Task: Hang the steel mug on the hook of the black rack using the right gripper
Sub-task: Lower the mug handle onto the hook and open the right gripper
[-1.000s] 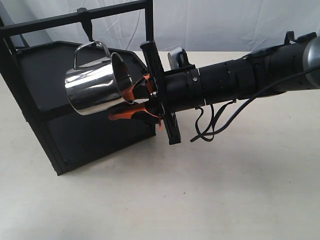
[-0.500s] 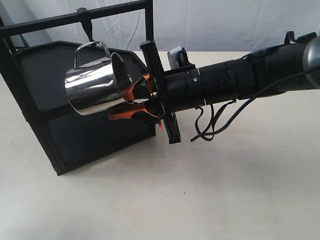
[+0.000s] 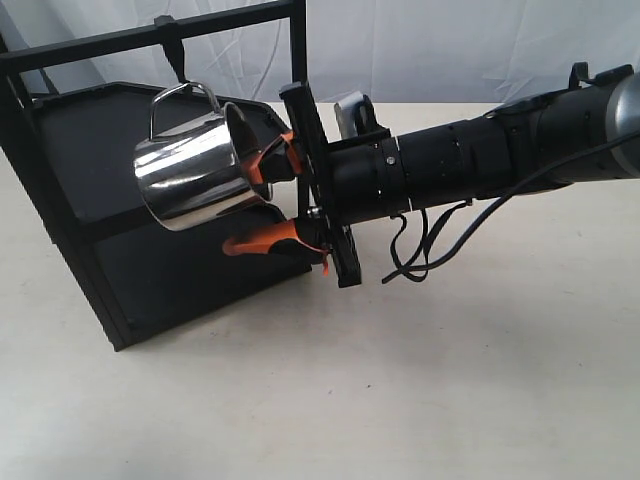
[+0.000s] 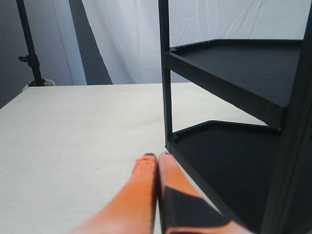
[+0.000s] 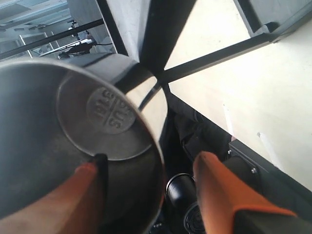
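My finger is inside the mug's opening and its looped handle is on the hook (image 3: 184,86), so I expect the steel mug (image 3: 192,172) will swing a little but stay hung when I pull out.
The steel mug (image 3: 190,175) hangs tilted in the air in front of the black rack (image 3: 60,150), mouth toward my right gripper (image 3: 262,200). Its looped handle (image 3: 185,92) sits just under the slim hook (image 3: 176,55) on the top crossbar; whether the handle is on the hook I cannot tell. The right gripper is open: the upper orange finger reaches into the mug's mouth, the lower one is below the wall, apart from it. In the right wrist view the mug (image 5: 107,112) fills the left half of the picture. My left gripper (image 4: 157,157) is shut on nothing, low beside the rack's corner post (image 4: 165,97).
Loose black cables (image 3: 420,250) dangle under the right arm. The rack's two shelves (image 4: 234,63) stand behind and below the mug. A white curtain closes the back, and a dark stand (image 4: 30,48) rises beyond the pale table (image 3: 400,380).
The right gripper's fingers have spread apart, letting go of the mug's wall. The mug has shifted slightly and stays up by the hook.
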Motion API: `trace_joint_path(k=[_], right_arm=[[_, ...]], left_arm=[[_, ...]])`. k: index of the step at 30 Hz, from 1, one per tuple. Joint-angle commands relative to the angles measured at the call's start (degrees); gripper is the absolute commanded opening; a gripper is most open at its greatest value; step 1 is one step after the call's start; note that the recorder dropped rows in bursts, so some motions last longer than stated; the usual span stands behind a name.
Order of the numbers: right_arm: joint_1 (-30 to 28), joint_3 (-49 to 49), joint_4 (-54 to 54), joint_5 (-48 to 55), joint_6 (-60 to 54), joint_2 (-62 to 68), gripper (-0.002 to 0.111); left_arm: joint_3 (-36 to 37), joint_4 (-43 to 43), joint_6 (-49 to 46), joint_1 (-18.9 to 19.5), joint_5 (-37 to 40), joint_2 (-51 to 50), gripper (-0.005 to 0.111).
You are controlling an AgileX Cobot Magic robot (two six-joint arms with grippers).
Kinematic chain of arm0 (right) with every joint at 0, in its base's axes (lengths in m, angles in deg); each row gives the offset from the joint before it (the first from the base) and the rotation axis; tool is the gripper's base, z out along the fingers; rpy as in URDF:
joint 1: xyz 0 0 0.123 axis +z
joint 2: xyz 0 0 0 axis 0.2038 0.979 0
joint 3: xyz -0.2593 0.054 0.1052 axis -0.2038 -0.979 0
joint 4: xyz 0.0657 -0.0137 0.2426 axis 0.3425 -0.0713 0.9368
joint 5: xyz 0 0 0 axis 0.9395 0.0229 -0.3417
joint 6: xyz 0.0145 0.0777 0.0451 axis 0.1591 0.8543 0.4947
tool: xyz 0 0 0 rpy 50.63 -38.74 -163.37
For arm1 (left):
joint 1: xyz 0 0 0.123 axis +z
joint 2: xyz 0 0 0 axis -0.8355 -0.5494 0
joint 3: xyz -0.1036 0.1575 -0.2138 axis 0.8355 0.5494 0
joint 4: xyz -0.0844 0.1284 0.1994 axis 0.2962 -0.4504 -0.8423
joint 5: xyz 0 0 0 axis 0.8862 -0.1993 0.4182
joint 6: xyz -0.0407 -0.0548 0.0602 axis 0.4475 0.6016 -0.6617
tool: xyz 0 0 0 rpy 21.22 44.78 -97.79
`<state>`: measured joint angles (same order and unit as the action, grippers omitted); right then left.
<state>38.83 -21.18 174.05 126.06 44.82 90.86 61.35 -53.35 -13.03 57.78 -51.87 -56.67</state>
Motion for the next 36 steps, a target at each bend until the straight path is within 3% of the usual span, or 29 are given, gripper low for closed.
trace_joint_path(k=[1, 36], right_arm=[[0.05, 0.24, 0.08, 0.65, -0.93, -0.21, 0.053], [-6.44, 0.24, -2.9, -0.81, -0.57, -3.39, 0.053]], left_arm=[[-0.12, 0.04, 0.12, -0.07, -0.14, 0.27, 0.002], [-0.12, 0.04, 0.12, -0.07, -0.14, 0.27, 0.002]])
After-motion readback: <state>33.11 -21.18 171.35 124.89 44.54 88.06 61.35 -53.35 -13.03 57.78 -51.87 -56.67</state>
